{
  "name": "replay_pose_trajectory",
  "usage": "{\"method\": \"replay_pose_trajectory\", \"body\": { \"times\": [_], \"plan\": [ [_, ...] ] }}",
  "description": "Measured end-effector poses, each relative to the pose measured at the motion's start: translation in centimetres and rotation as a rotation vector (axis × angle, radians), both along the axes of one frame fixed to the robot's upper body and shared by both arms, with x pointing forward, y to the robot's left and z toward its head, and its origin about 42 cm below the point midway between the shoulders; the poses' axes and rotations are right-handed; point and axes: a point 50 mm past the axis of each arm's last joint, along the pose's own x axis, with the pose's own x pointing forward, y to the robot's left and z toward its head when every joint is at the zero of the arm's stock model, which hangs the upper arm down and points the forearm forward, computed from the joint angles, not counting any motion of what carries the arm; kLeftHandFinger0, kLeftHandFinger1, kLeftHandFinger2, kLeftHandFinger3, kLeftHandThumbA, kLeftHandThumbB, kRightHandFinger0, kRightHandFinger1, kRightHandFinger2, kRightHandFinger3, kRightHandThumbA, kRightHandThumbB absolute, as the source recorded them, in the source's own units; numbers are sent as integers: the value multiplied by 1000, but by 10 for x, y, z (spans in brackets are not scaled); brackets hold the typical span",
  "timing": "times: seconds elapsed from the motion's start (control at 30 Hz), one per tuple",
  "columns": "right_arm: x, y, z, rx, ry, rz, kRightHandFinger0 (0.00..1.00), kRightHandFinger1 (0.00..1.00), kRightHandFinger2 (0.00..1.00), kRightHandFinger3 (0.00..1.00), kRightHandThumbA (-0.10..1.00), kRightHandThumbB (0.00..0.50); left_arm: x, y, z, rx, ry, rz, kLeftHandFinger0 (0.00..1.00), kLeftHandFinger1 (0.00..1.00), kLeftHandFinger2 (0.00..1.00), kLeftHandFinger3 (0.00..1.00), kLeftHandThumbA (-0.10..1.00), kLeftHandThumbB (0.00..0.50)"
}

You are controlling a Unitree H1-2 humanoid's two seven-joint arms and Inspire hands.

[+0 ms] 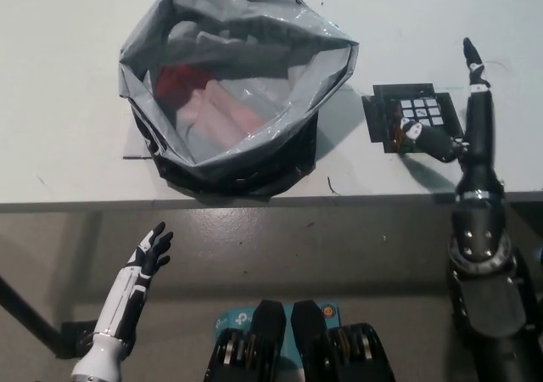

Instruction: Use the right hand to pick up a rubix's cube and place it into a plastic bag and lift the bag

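Observation:
The grey plastic bag will stay upright and open when I drop the rubik's cube in, because the wide rim stands open on its own.
The Rubik's cube sits on a black square patch on the white table, right of the bag, white face up. My black right hand is open and reaches over the table edge at the cube. One finger lies across the cube's near side and another points up past its right side. It does not hold the cube. The grey plastic bag stands wide open at the table's middle, with red and pale pink items inside. My white left hand rests open below the table edge at lower left.
The white table's front edge runs across the picture just below the bag. Bare table lies left of the bag and behind the cube. A dark floor area lies in front of the table.

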Motion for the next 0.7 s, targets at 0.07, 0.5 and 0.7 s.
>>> {"method": "replay_pose_trajectory", "body": {
  "times": [0.07, 0.5, 0.7],
  "plan": [
    [7, 3, 0, 6, 15, -7, 1000, 1000, 1000, 1000, 937, 420, 0, 0, 0, 0, -1, 0, 1000, 1000, 1000, 1000, 1000, 221],
    [30, 8, -33, 4, 162, -90, 1000, 1000, 1000, 1000, 937, 411, 0, 0, 1, 1, -10, -2, 1000, 1000, 1000, 1000, 1000, 230],
    [35, 2, -42, -8, 199, -126, 1000, 1000, 1000, 1000, 934, 408, 0, 0, 1, 2, -14, -3, 1000, 1000, 1000, 1000, 1000, 221]
  ]
}}
